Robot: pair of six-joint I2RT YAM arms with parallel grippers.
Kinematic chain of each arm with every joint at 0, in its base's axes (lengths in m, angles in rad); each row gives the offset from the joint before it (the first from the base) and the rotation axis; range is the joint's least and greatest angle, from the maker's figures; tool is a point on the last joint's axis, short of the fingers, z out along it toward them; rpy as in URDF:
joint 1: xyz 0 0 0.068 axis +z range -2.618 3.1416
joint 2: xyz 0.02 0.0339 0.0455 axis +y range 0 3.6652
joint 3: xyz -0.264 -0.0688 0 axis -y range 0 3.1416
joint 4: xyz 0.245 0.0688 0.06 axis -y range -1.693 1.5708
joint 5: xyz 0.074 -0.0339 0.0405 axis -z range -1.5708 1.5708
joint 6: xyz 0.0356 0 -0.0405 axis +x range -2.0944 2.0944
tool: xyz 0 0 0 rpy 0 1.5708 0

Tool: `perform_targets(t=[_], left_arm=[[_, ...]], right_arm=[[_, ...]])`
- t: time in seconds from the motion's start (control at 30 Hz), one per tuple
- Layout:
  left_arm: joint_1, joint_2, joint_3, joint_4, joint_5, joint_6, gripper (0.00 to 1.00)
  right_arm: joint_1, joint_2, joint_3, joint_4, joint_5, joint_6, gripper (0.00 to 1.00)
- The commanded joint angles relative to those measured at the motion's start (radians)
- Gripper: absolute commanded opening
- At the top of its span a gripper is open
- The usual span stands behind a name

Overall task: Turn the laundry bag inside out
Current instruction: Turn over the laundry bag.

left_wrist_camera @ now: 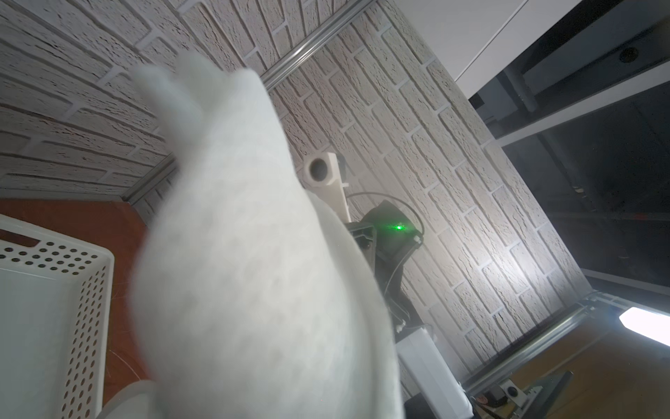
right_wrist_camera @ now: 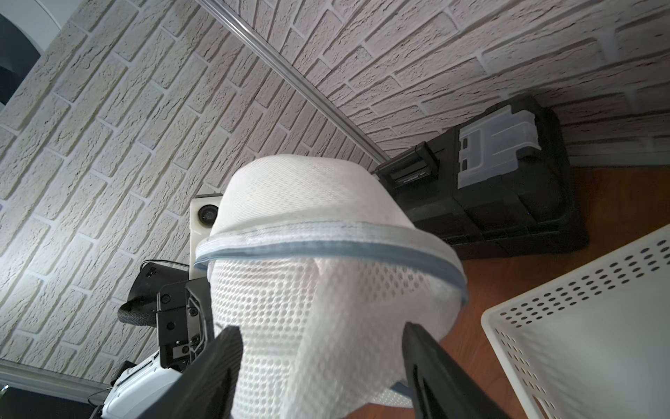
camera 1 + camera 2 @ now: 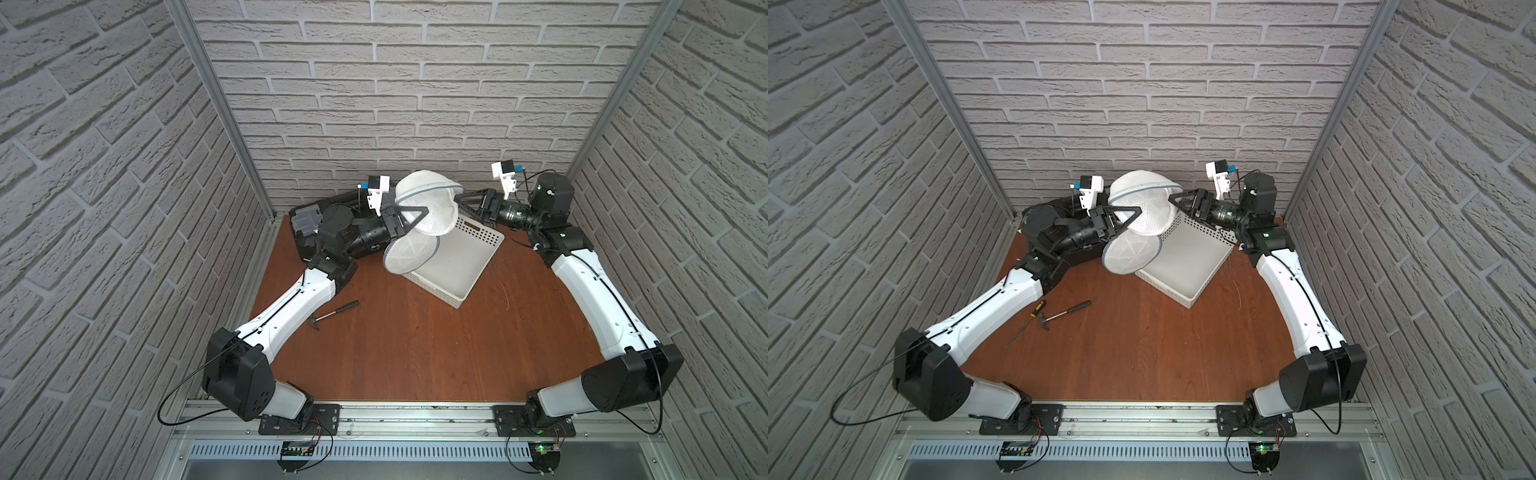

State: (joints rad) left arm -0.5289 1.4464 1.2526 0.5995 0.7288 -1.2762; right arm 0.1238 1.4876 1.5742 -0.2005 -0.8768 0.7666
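My right gripper should hold the trim (image 3: 453, 187) while my left gripper turns and takes the mesh, because the laundry bag's body (image 1: 244, 272) bulges over my left gripper's fingers.
The laundry bag (image 3: 419, 187) (image 3: 1138, 187), white mesh with grey trim, hangs in the air above the back of the table between both grippers. A round mesh flap (image 3: 411, 251) droops from it over the basket's left corner. My left gripper (image 3: 422, 214) (image 3: 1136, 212) is shut on the mesh at the middle of the bag's front, below the trim. In the left wrist view blurred white fabric (image 1: 235, 254) hides its jaws. My right gripper (image 3: 459, 200) (image 3: 1172, 198) (image 2: 319, 333) is at the bag's right side. Its black fingers (image 2: 217, 355) stand wide apart with mesh (image 2: 308, 290) bulging between them.
A white perforated plastic basket (image 3: 484, 239) (image 2: 580, 326) lies tilted under the bag on the wooden table. A hammer (image 3: 336, 313) and a screwdriver (image 3: 1034, 311) lie near the left arm. A black toolbox (image 2: 507, 188) stands at the back left against the brick wall.
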Motion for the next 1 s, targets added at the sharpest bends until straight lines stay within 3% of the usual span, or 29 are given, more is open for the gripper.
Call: perform_targets(t=[0.0, 0.23, 0.43, 0.5, 0.57, 0.6, 0.67, 0.77, 0.83, 0.97], left_arm=[[-0.011, 0.021, 0.044, 0.136, 0.065, -0.033, 0.0], [-0.016, 0.041, 0.042, 0.132, 0.089, -0.042, 0.0], [-0.004, 0.053, 0.018, 0.069, 0.06, -0.043, 0.0], [0.005, 0.049, 0.016, -0.034, 0.039, -0.022, 0.1], [0.013, 0.047, 0.007, -0.075, 0.02, -0.013, 0.14], [0.016, 0.045, 0.003, -0.107, 0.006, -0.012, 0.21], [0.021, 0.043, 0.007, -0.175, -0.015, 0.012, 0.33], [0.027, 0.025, 0.02, -0.371, -0.095, 0.086, 0.65], [0.031, -0.006, 0.019, -0.552, -0.213, 0.146, 0.85], [0.041, -0.087, -0.015, -0.801, -0.419, 0.264, 0.92]], right_arm=[[0.01, 0.026, 0.062, -0.099, -0.023, -0.062, 0.71], [0.01, 0.043, 0.053, 0.01, -0.1, 0.039, 0.59], [0.016, 0.038, -0.011, 0.189, -0.146, 0.196, 0.29], [0.015, 0.032, -0.017, 0.192, -0.146, 0.2, 0.18], [0.016, 0.033, -0.016, 0.19, -0.146, 0.203, 0.1], [0.015, 0.033, -0.015, 0.19, -0.143, 0.207, 0.05], [0.017, 0.034, -0.017, 0.19, -0.134, 0.216, 0.03], [0.02, 0.032, -0.021, 0.192, -0.109, 0.221, 0.03], [0.019, 0.025, -0.025, 0.145, -0.05, 0.192, 0.03], [0.02, 0.024, -0.011, -0.064, 0.134, 0.089, 0.03]])
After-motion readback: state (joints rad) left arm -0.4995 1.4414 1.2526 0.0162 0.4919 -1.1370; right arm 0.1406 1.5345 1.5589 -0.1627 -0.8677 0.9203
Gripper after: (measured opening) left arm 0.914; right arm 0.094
